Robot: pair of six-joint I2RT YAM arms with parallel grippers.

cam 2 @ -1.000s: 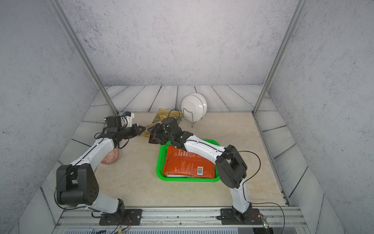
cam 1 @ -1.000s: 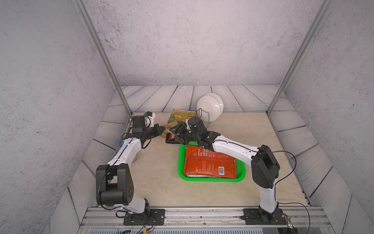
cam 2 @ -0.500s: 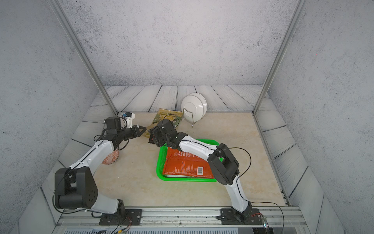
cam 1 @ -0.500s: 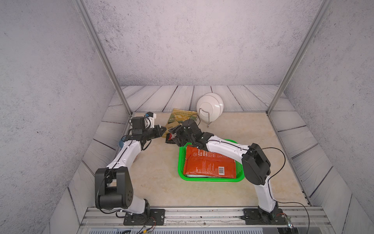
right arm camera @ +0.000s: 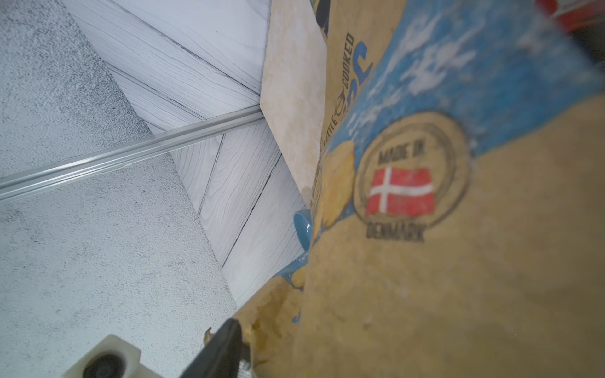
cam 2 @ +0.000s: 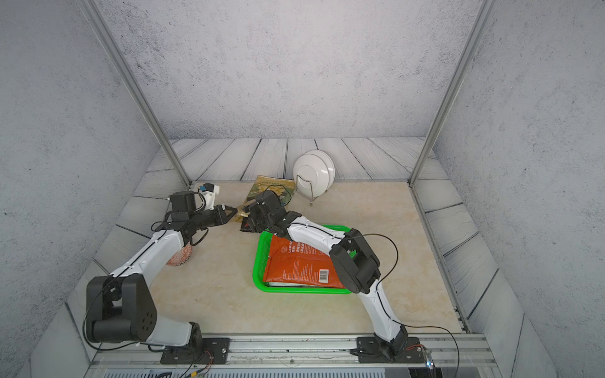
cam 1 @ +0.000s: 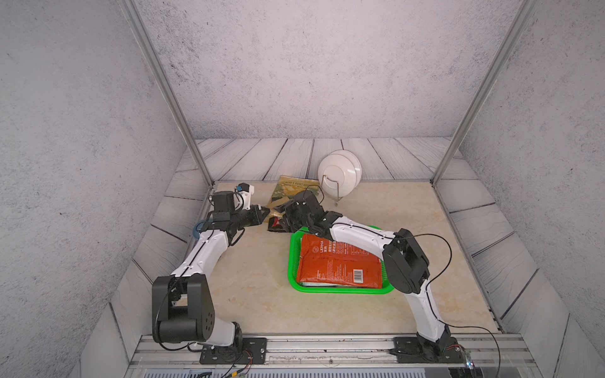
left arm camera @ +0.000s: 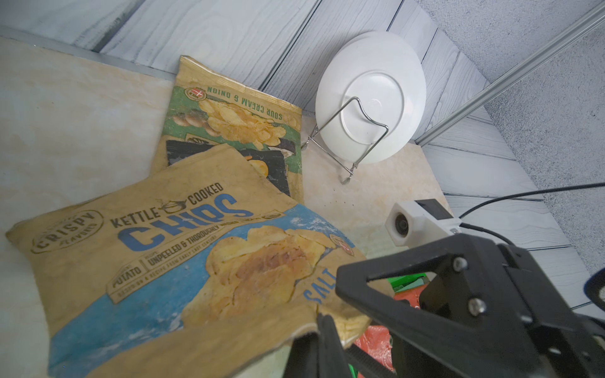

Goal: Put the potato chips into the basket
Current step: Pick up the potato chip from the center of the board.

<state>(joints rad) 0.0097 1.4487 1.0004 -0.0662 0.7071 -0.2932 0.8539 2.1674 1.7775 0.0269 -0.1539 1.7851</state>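
The robot's left gripper is holding the tan bag (left arm camera: 211, 343) while the right gripper is still open around its edge, so the right gripper should close on the bag next, and the left gripper should then open and move away before the right gripper carries the bag into the basket (cam 1: 340, 261).
A tan "CHIPS" bag (left arm camera: 163, 245) (right arm camera: 425, 261) is lifted off the table at one edge, and my left gripper (left arm camera: 324, 340) (cam 1: 263, 214) (cam 2: 233, 212) is shut on that edge. My right gripper (cam 1: 285, 214) (cam 2: 251, 213) meets the bag from the other side, with one black finger (left arm camera: 409, 294) lying over it; the gap between its jaws is hidden. Behind lie a green sour-cream bag (cam 1: 291, 189) (left arm camera: 235, 124) and a black bag (cam 1: 278, 226). The green basket (cam 1: 340, 290) (cam 2: 294, 289) holds an orange bag (cam 1: 337, 261) on top of others.
White plates (cam 1: 339, 170) (left arm camera: 370, 98) stand in a wire rack at the back. A small blue bowl (cam 1: 197, 229) (right arm camera: 302, 225) and a red patterned bowl (cam 2: 178, 258) sit by the left arm. Metal frame posts stand at the back corners.
My right gripper has turned a little at the tan bag, by the left gripper, while its arm swung left. The left gripper has barely moved.
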